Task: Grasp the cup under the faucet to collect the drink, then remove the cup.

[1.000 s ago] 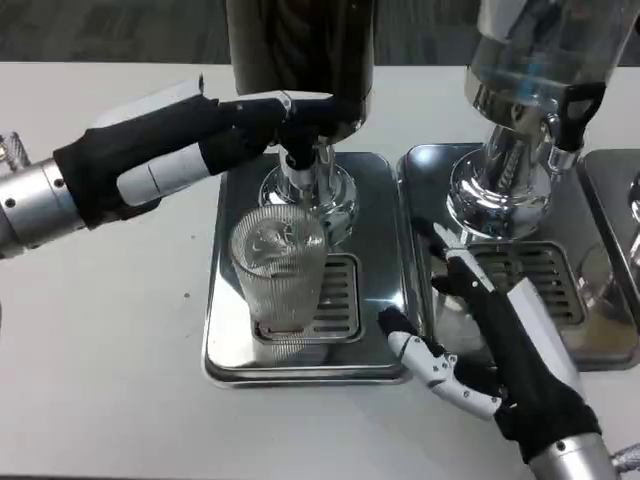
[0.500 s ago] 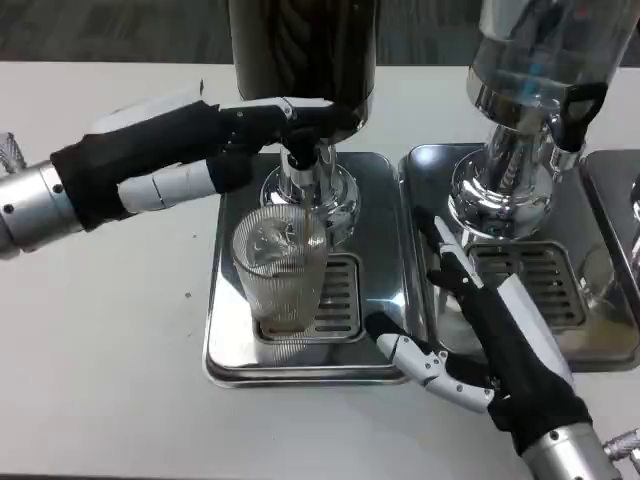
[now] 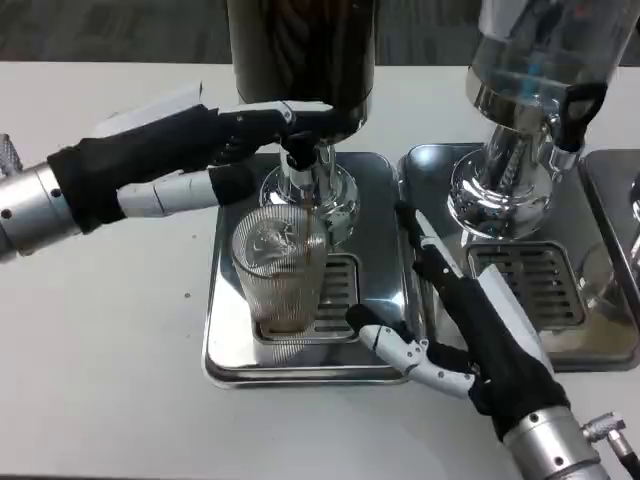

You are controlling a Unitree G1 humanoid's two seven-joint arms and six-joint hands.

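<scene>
I expect the brown drink to stay well under the cup's rim while I carry the cup, because the ribbed cup's upper sides still look clear.
A clear ribbed cup stands upright on the steel drip tray under the dark dispenser's faucet. A thin stream of brown drink runs from the faucet into the cup. My left hand reaches in from the left, and its fingers press on the faucet's black lever. My right hand lies open to the right of the cup, fingers spread toward it and holding nothing. A small gap separates its nearest fingertips from the cup.
A second dispenser with a clear tank stands at the right on its own steel tray, just behind my right hand. A third tray's edge shows at the far right. White tabletop lies to the left and front.
My right hand has moved left toward the cup. The drink has begun to flow from the faucet. My left hand stays on the lever.
</scene>
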